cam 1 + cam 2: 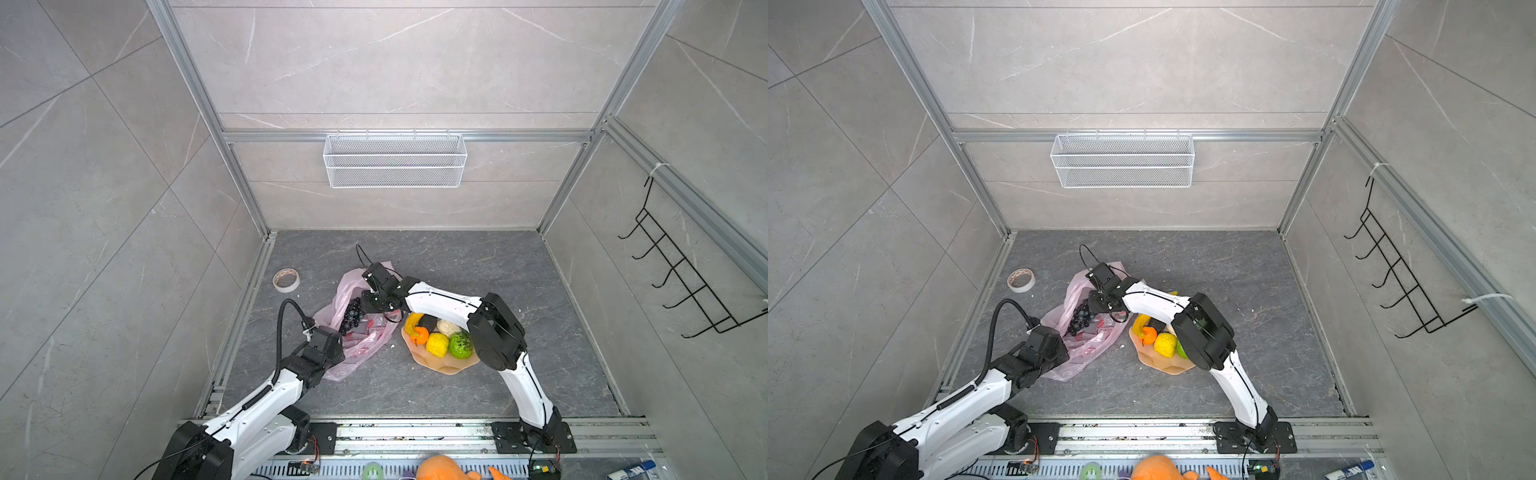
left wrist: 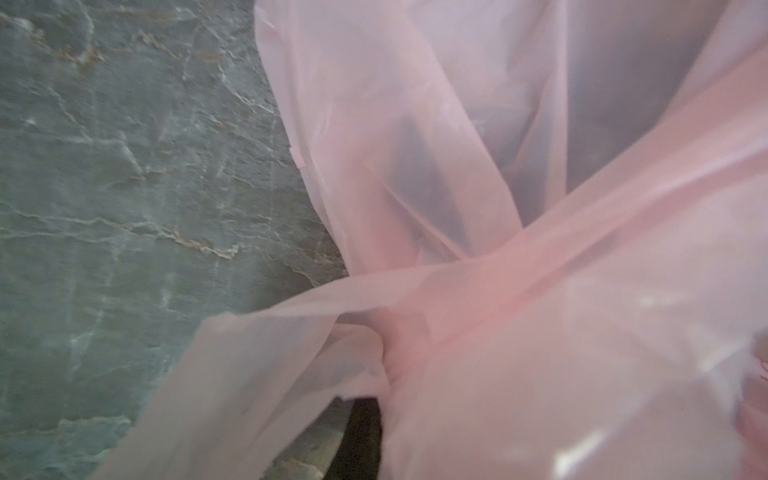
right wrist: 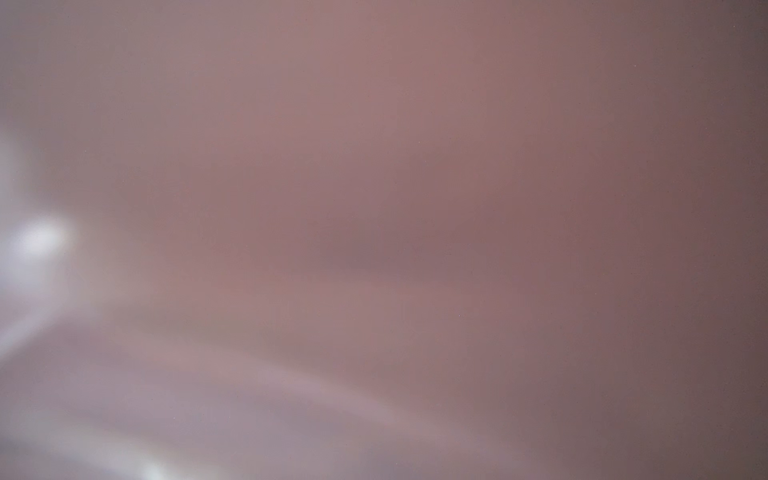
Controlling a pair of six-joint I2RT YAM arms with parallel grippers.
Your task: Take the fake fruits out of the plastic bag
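Observation:
The edge of the black grape bunch (image 1: pixel 359 312) is at my closed right gripper, so I should open the gripper, move it further over the grapes (image 1: pixel 349 318) and close it before I lift.
The pink plastic bag (image 1: pixel 361 347) (image 1: pixel 1086 347) lies crumpled on the grey floor, left of centre. A black grape bunch (image 1: pixel 352 316) (image 1: pixel 1079 319) sits in its mouth. My right gripper (image 1: pixel 366 302) (image 1: pixel 1093 302) reaches into the mouth right at the grapes. It is shut, and film hides what its tips touch. Pink film (image 3: pixel 374 228) fills the right wrist view. My left gripper (image 1: pixel 334 343) (image 1: pixel 1059 340) is shut on the bag's near edge, with film (image 2: pixel 498 291) bunched at its fingers (image 2: pixel 363 436). Banana (image 1: pixel 411 322), orange (image 1: pixel 420 335), lemon (image 1: pixel 437 344), green fruit (image 1: pixel 460 345) and a cream piece (image 1: pixel 448 327) rest on the plate.
The peach plate (image 1: pixel 449 368) (image 1: pixel 1167 368) lies right of the bag, under my right arm's elbow. A tape roll (image 1: pixel 286 279) sits at the far left. A wire basket (image 1: pixel 395 160) hangs on the back wall and a black hook rack (image 1: pixel 681 274) on the right wall.

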